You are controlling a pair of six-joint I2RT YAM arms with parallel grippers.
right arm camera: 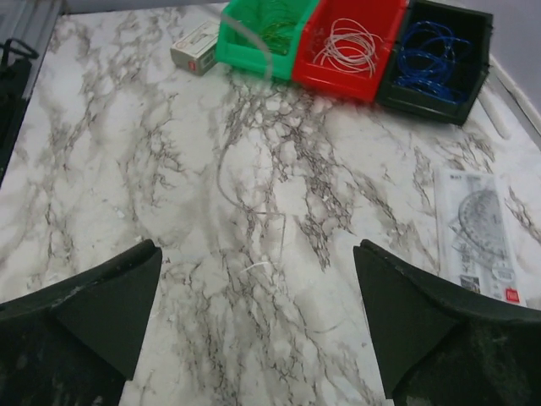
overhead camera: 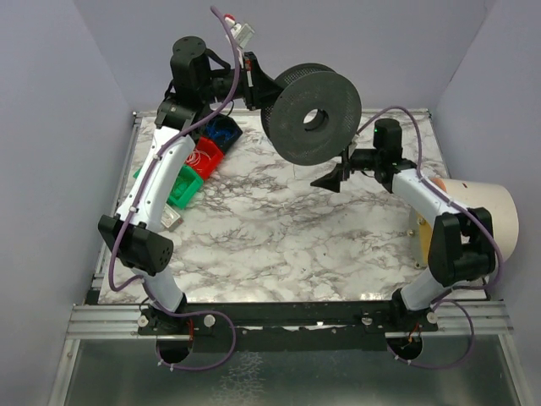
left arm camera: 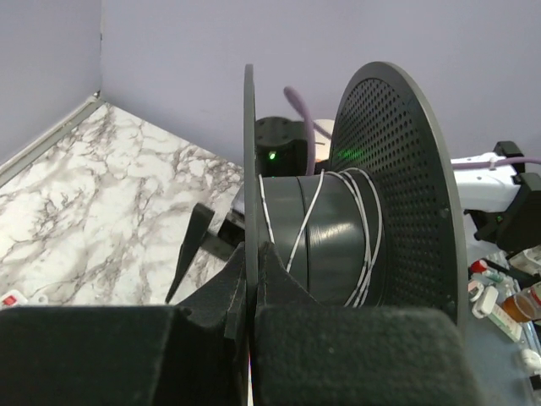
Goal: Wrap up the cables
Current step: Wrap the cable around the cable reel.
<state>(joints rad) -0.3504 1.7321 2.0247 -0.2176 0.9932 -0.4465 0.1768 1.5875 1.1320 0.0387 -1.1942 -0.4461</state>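
I expect the white cable to pull out nearly straight from the spool when I pull it with my right gripper, because the cable's loose length trails in slack bends.
My left gripper is shut on the thin rim of one flange of a big black two-flanged spool and holds it up over the back of the table. A thin white cable lies in a few loose turns around the hub. Below and to the right of the spool, my right gripper stands wide open with nothing between its fingers. A loose length of the white cable trails down onto the marble table, its end lying under the right gripper.
Green, red and dark bins of coiled wire stand in a row at the table's left side. A small box lies beside the green bin. A clear packet with a protractor lies nearby. A white roll sits at the right edge.
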